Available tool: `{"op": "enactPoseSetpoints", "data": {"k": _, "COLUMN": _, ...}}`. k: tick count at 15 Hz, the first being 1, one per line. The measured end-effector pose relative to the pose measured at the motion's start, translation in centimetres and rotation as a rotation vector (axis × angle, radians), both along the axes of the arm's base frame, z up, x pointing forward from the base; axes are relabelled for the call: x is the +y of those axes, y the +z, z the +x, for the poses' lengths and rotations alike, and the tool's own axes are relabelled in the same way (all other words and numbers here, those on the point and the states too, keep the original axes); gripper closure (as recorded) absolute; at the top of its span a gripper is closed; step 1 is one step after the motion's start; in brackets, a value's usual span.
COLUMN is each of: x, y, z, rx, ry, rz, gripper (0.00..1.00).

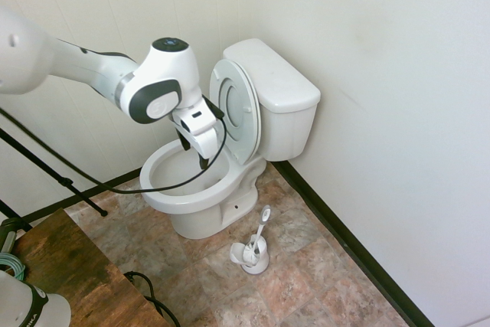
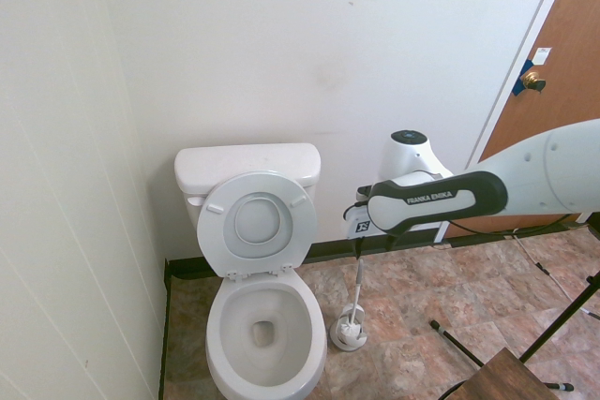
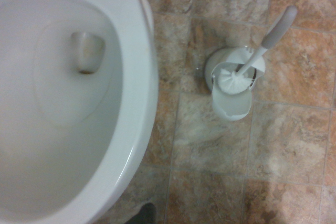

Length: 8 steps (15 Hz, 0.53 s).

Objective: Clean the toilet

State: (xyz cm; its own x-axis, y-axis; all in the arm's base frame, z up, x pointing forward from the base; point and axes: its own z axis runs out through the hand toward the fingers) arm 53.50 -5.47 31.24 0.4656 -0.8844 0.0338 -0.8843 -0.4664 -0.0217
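My gripper will lift the white toilet brush [image 1: 262, 223] free and leave the holder standing, because the holder gapes open [image 1: 249, 253] around the brush's bristles.
The toilet [image 1: 200, 193] is white and stands in the corner, with its ring seat and lid [image 1: 233, 109] raised against the tank [image 1: 272, 78]. Its bowl [image 2: 262, 330] holds nothing but water. My gripper [image 1: 196, 154] hangs in the air by the bowl's side, open, with nothing between its fingers. From the other side the gripper [image 2: 360, 246] is to the right of the bowl, above the brush handle [image 2: 358, 280]. The wrist view looks down on the bowl rim [image 3: 140, 93] and on the brush [image 3: 251, 61] beside it.
A white toilet brush stands in its small holder [image 1: 252, 253] on the tiled floor beside the bowl. A wooden tabletop [image 1: 65, 266] is at the near left. A brown door [image 2: 562, 100] is on the far side, and walls close in behind the toilet.
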Motion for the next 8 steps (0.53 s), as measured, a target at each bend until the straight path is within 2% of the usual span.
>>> {"op": "enactPoseSetpoints", "data": {"k": 4, "x": -3.2, "y": -5.9, "z": 4.4, "rx": 0.035, "ry": -0.133, "rz": -0.028, "gripper": 0.0}}
{"op": "enactPoseSetpoints", "data": {"k": 8, "x": -4.7, "y": -11.5, "z": 7.2, "rx": 0.077, "ry": -0.22, "rz": -0.039, "gripper": 0.0}}
